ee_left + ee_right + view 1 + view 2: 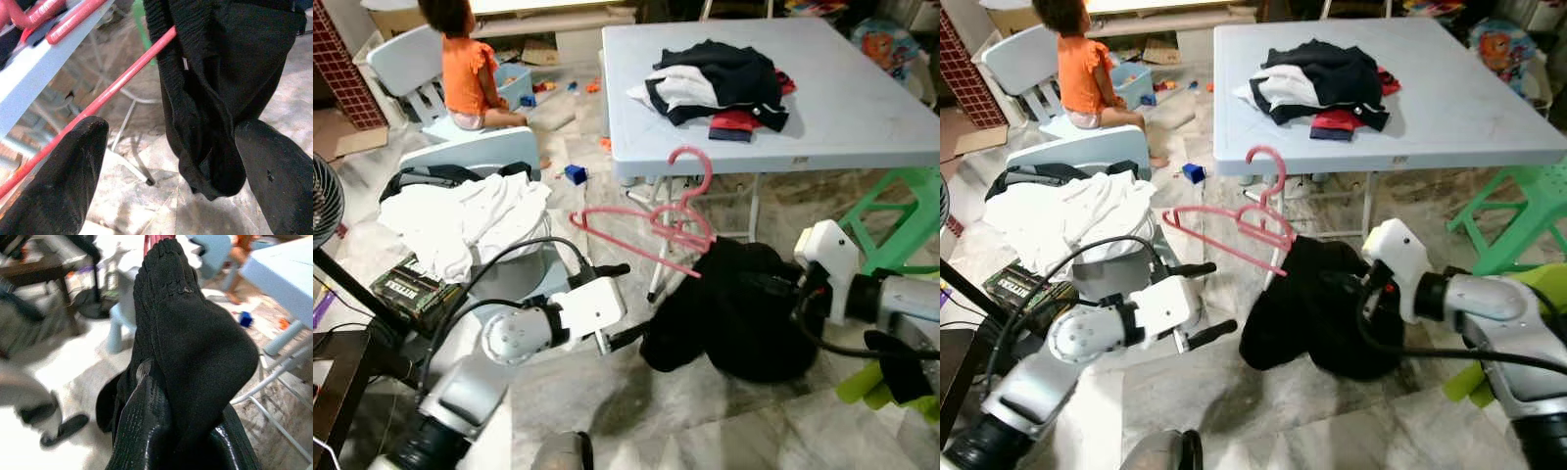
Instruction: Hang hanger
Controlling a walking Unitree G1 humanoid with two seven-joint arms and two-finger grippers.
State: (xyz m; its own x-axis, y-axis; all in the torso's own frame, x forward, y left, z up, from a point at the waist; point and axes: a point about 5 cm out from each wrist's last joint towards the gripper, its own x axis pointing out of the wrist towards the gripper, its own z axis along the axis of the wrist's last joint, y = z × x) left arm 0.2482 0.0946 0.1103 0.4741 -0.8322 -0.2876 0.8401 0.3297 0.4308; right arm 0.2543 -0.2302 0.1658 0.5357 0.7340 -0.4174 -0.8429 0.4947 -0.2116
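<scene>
One shoulder end (578, 218) already sticks out clear of the black garment. The pink hanger (677, 208) will slide out in one piece when I pull it.
A pink hanger (646, 220) hangs in the air in front of the table, hook up, its right end inside a black garment (734, 313). My right gripper (181, 445) is shut on that black cloth, its fingers buried in the folds at the garment's right side. My left gripper (619, 304) stands open just left of the garment's lower edge, not touching it. In the left wrist view the hanger's bar (122, 83) runs past one fingertip (58, 181), and the garment (220, 73) droops between the two fingers.
A light blue table (862, 117) with a pile of clothes (720, 83) stands behind. A green stool (901, 215) is at the right. At the left are a chair draped in white cloth (465, 220), a fan (323, 201) and a seated person (465, 69).
</scene>
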